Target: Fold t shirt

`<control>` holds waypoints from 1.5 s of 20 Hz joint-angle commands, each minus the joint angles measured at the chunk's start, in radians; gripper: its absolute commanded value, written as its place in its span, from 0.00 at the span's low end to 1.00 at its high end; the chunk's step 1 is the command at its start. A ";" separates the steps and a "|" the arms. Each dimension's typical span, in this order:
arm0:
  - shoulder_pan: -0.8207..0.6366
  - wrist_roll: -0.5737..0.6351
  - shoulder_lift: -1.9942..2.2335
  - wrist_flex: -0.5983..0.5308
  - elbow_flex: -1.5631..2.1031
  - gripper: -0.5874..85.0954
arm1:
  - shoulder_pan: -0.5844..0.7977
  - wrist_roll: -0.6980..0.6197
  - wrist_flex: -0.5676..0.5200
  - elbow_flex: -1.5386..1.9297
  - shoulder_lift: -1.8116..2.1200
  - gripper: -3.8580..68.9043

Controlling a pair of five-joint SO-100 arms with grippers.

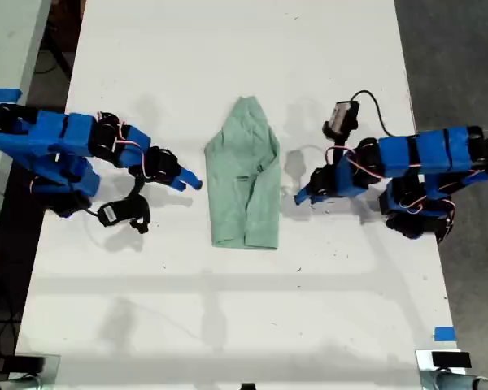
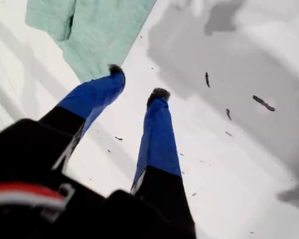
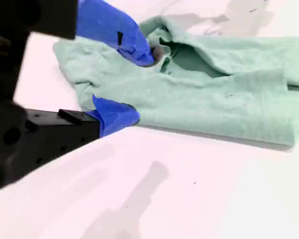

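Note:
The t shirt will fold double crooked and creased as I bring its long edges toward the narrow end, because the folded layers overlap loosely.
The pale mint-green t shirt lies folded into a long narrow strip in the middle of the white table. Its narrow end points to the far side and its square hem to the near side. My first gripper is just off the shirt's edge on the exterior view's right. It is open over bare table, with a corner of the shirt beyond its fingertips. My second gripper sits at the shirt's other long edge. It is open, one finger above the cloth and one at its near edge.
Both arm bases stand at the table's side edges in the exterior view. Dark floor lies past the edge on the exterior view's right. A blue tape mark sticks near the front corner on that side. Small black specks dot the surface.

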 commanded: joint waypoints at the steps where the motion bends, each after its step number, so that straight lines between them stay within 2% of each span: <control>1: 0.038 0.000 -0.400 0.040 -0.350 0.22 | -0.044 -0.006 -0.006 -0.276 -0.279 0.30; 4: 0.058 0.003 -0.696 0.080 -0.583 0.24 | -0.058 -0.031 0.023 -0.462 -0.494 0.30; 8: 0.063 -0.009 -0.831 0.089 -0.672 0.23 | -0.063 -0.038 0.011 -0.523 -0.603 0.30; 10: 0.060 0.012 -0.893 0.094 -0.701 0.19 | -0.058 -0.040 -0.009 -0.526 -0.647 0.31; 12: 0.055 0.029 -0.934 0.098 -0.718 0.01 | -0.052 -0.040 -0.035 -0.522 -0.689 0.31; 15: 0.060 0.028 -0.948 0.101 -0.735 0.00 | -0.049 -0.041 -0.058 -0.537 -0.744 0.31; 17: 0.063 0.032 -0.948 0.103 -0.749 0.00 | -0.049 -0.048 -0.063 -0.560 -0.772 0.28; 18: 0.063 0.034 -0.948 0.103 -0.753 0.00 | -0.049 -0.054 -0.063 -0.574 -0.785 0.20; 19: 0.063 0.034 -0.948 0.103 -0.755 0.00 | -0.049 -0.057 -0.063 -0.581 -0.798 0.07; 24: 0.075 0.029 -0.948 0.104 -0.758 0.00 | -0.061 -0.032 -0.066 -0.591 -0.810 0.07; 27: 0.104 0.029 -0.943 0.132 -0.804 0.00 | -0.084 -0.008 0.011 -0.661 -0.805 0.07; 30: 0.158 0.021 -0.945 0.233 -1.008 0.00 | -0.123 0.017 0.209 -0.904 -0.818 0.07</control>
